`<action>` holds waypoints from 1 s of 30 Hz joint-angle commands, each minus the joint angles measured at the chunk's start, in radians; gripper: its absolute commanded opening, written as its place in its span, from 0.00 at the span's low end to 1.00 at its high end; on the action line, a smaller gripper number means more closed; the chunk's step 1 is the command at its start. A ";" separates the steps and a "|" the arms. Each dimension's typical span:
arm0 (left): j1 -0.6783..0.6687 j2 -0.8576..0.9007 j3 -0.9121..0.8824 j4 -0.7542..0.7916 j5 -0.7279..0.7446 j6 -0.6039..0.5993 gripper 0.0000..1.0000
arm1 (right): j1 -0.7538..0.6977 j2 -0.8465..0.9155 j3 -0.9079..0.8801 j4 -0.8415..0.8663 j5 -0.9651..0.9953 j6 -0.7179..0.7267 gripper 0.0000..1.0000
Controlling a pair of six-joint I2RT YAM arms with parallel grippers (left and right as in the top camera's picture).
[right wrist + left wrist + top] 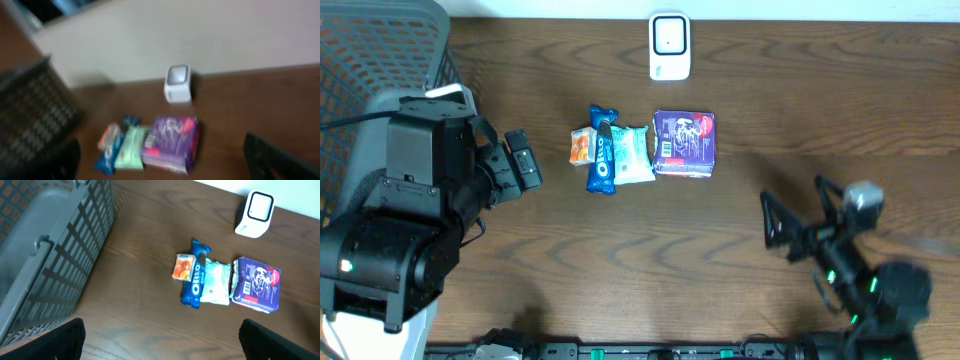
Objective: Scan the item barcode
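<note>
The purple pack's barcode (666, 149) is next to the mint-green packet, on my left gripper's side. My right gripper should therefore grab the pack by its opposite free edge (711, 145).
Four items lie in a row mid-table: a small orange packet (581, 146), a blue Oreo pack (603, 150), a mint-green packet (633, 153) and a purple pack (684, 143). A white scanner (669, 46) stands behind them at the far edge. My left gripper (523, 160) hangs open left of the row, well apart from it; its fingertips (65, 340) frame bare wood. My right gripper (772, 226) is open at the front right, clear of the purple pack (170, 142). The right wrist view is blurred, with a dark finger (280, 160) at each bottom corner. Neither gripper holds anything.
A grey mesh basket (380, 50) fills the back left corner, beside the left arm; the left wrist view shows its wall (60, 255). A pale wall rises behind the scanner (178, 82). Bare wood lies between the items and the front edge.
</note>
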 commanded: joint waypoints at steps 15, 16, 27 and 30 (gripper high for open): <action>0.006 0.000 -0.002 -0.002 -0.012 0.013 0.98 | -0.006 1.238 0.536 -0.077 -0.310 0.048 0.61; 0.006 0.000 -0.002 -0.002 -0.012 0.013 0.98 | 0.000 1.270 0.536 -0.060 -0.311 0.056 0.62; 0.006 0.000 -0.002 -0.002 -0.012 0.013 0.98 | 0.074 1.536 0.630 0.049 -0.262 0.055 0.64; 0.006 0.000 -0.002 -0.002 -0.012 0.013 0.98 | 0.081 1.555 0.630 0.063 -0.262 0.041 0.53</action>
